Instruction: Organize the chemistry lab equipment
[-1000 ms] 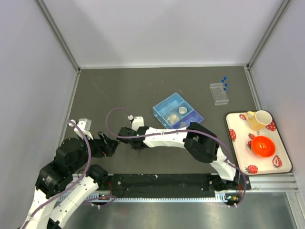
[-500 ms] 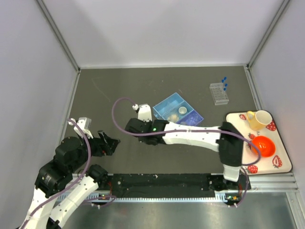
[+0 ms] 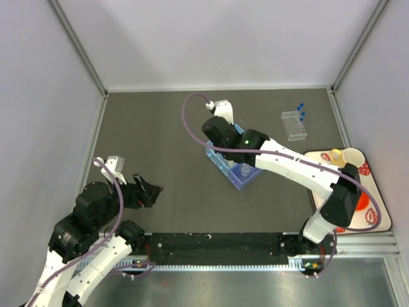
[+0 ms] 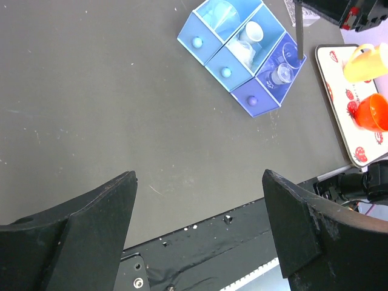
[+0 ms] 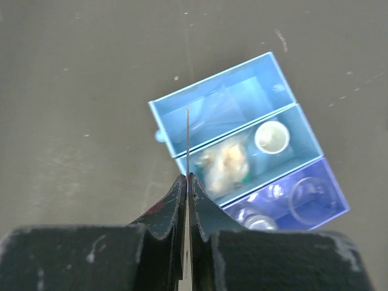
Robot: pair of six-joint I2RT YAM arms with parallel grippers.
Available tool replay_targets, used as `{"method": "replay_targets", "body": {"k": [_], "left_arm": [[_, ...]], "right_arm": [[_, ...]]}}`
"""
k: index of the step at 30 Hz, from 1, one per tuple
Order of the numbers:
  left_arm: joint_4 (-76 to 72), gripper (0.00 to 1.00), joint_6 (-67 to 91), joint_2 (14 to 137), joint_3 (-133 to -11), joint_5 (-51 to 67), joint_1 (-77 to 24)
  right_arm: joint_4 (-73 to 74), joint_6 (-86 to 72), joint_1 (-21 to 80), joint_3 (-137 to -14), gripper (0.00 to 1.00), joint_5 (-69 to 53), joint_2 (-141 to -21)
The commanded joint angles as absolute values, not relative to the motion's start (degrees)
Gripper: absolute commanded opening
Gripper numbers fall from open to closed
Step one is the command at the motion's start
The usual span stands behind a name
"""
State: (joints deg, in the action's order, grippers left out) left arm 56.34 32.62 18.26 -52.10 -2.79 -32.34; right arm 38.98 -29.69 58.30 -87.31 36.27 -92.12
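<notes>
I should turn the thin stick (image 5: 188,136) in my right gripper so it lines up along the clear funnel's compartment (image 5: 225,106) before I lower it in, because it points across the box's compartments now.
My right gripper (image 5: 188,179) is shut on a thin stick (image 5: 187,139) that lies crosswise between its fingertips. It hangs over a blue three-part box (image 5: 260,85) (image 3: 250,177), also seen under the right arm. The middle compartment holds a small white cup (image 5: 271,137) and a crumpled pale item (image 5: 221,162). Clear little beakers (image 5: 312,200) lie in the purple compartment. A clear tube rack (image 3: 294,125) with blue-capped tubes (image 3: 300,112) stands at the far right. My left gripper (image 4: 200,179) is open and holds nothing, raised at the near left (image 3: 152,190).
A strawberry-patterned tray (image 3: 317,185) lies at the right edge with a yellow mug (image 3: 348,157) and an orange bowl (image 4: 373,112), partly under my right arm. Grey walls close in the table on three sides. A black rail (image 3: 217,243) runs along the near edge.
My right arm has swung from the near middle of the table up and right, carrying the stick over the blue box. The left arm has barely moved.
</notes>
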Motion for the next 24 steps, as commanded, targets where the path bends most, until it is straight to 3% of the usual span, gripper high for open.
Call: {"method": "replay_targets", "body": {"k": [1,13,24], "left_arm": [[52.56,0.90,32.17,19.42,-51.07,-1.67,-32.26],[48.96,0.90,31.38,19.42,-48.78,0.61,-32.26],[45.00,0.90,32.17,19.07,-45.09,6.41,-32.26]], "right_arm": [[37.27,-16.80,55.55,-89.29,0.00,36.22,-93.94],[36.74,9.92,47.20,-92.37,0.00,32.79,-96.60],[36.74,27.50,40.52,-86.84,0.00,11.26,-91.23]]}}
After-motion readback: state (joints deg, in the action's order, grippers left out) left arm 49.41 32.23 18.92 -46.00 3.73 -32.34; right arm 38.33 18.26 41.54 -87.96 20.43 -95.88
